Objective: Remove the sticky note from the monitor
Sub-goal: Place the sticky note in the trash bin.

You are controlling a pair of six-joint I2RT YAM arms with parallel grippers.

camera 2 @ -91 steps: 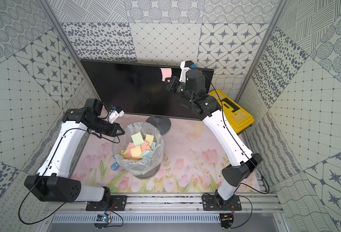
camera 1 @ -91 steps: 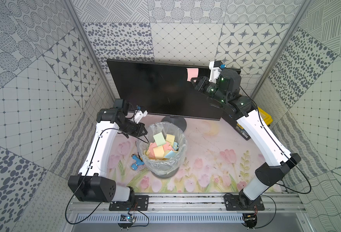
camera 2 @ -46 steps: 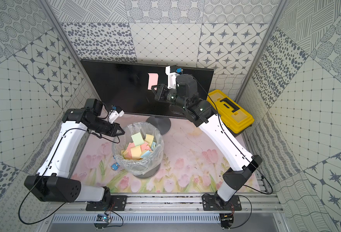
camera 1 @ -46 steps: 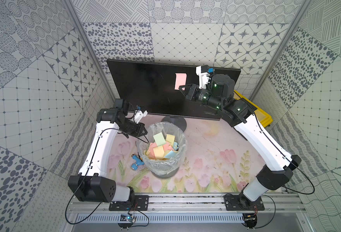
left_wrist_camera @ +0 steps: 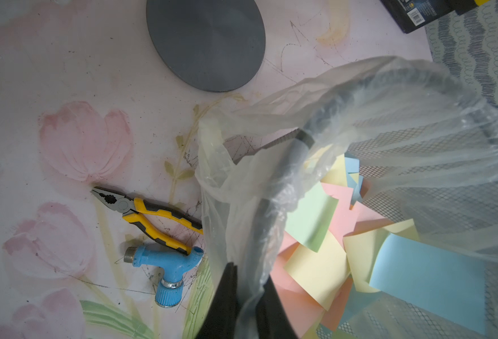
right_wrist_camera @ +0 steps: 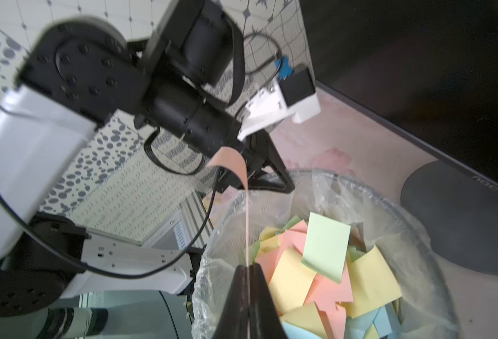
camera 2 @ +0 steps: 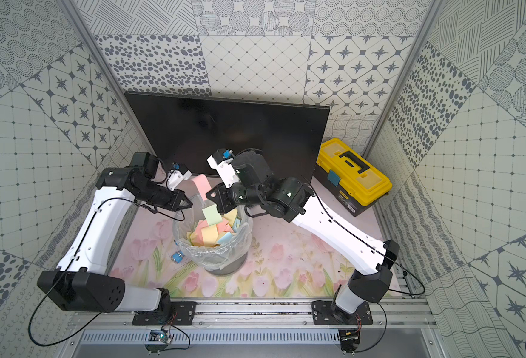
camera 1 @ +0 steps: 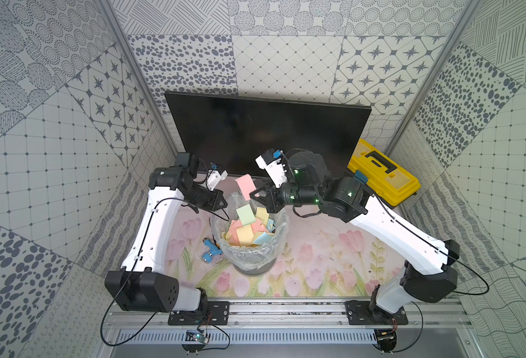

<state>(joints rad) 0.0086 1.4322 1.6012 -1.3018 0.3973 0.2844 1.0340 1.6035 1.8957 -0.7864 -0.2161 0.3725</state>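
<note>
The pink sticky note (camera 1: 245, 186) is over the waste bin's open top (camera 1: 249, 227), so my right gripper keeps going down until its fingers pass the bin's rim and let go there.
The monitor (camera 1: 267, 130) (camera 2: 230, 130) stands dark at the back, and no note shows on its screen. My right gripper (camera 1: 252, 196) (right_wrist_camera: 249, 270) is shut on the lower edge of a pink sticky note (camera 1: 245, 186) (camera 2: 202, 183) (right_wrist_camera: 230, 161). It holds the note curled, just above the far rim of the waste bin (camera 1: 255, 266). My left gripper (camera 1: 223, 203) (left_wrist_camera: 249, 281) is shut on the bin's clear plastic liner (left_wrist_camera: 241, 205) at the left rim. Several coloured notes lie inside the bin.
A yellow toolbox (camera 1: 379, 173) sits at the back right beside the monitor. Pliers (left_wrist_camera: 148, 211) and a blue tap (left_wrist_camera: 168, 270) lie on the flowered mat left of the bin. The monitor's round foot (left_wrist_camera: 206, 41) is just behind the bin.
My right arm has carried the pink note from the monitor's upper right, down and leftward to above the bin. The left arm has not moved.
</note>
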